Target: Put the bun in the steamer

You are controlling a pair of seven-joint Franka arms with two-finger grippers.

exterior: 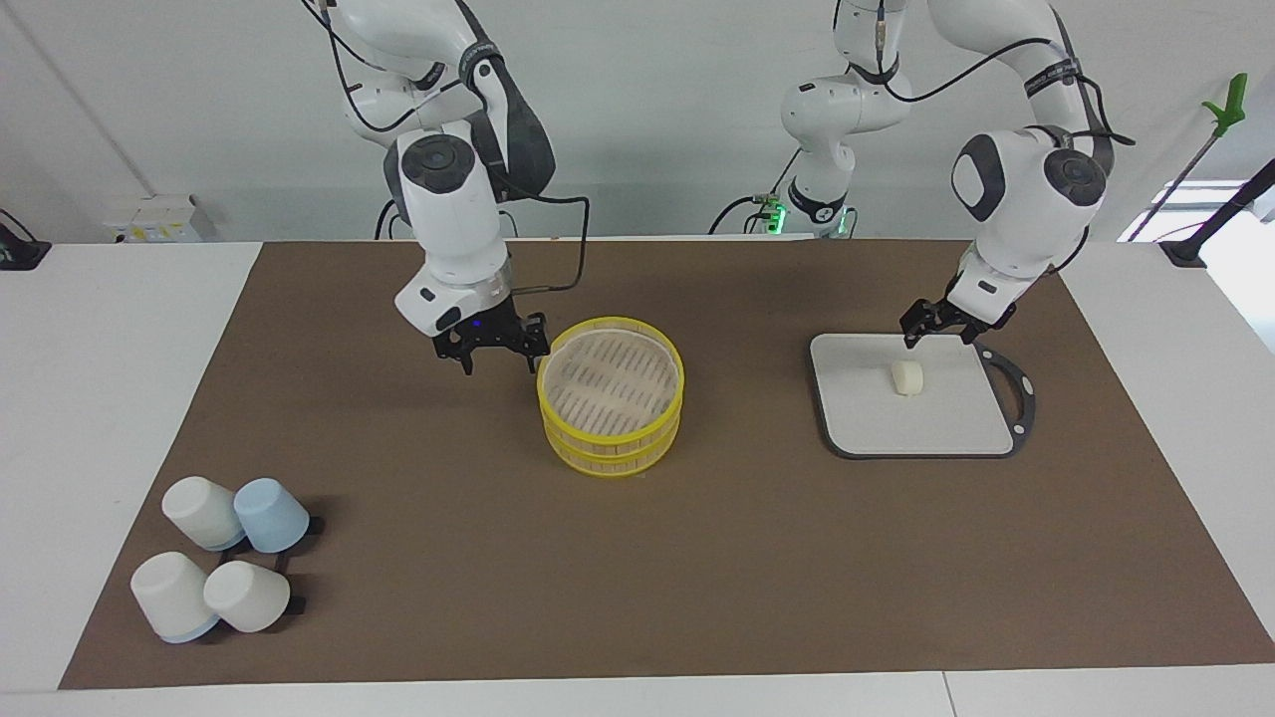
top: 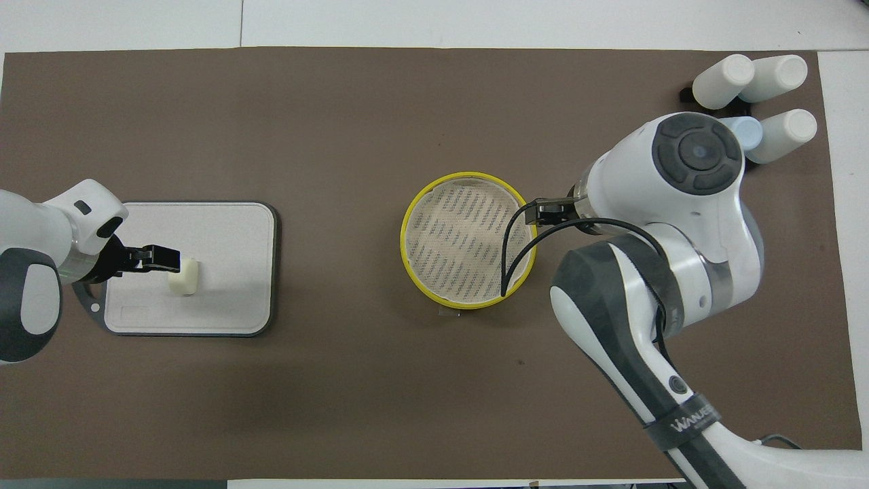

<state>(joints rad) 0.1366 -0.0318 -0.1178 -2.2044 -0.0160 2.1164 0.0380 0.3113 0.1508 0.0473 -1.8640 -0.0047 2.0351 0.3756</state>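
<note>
The steamer's upper level covers the lower level, so the robot's right gripper should lift the upper level out of the way before the left gripper puts the bun inside.
The bun is a small cream-white cylinder lying on a grey board with a black rim, toward the left arm's end of the table. It also shows in the overhead view on the board. My left gripper is open and low over the board, just beside the bun; in the overhead view its tips reach the bun. The yellow-rimmed two-tier steamer stands mid-table with nothing in it. My right gripper is open and empty, beside the steamer's rim.
Several upturned white and pale blue cups lie on black stands at the right arm's end, farthest from the robots; they also show in the overhead view. A brown mat covers the table. The right arm's cable hangs over the steamer.
</note>
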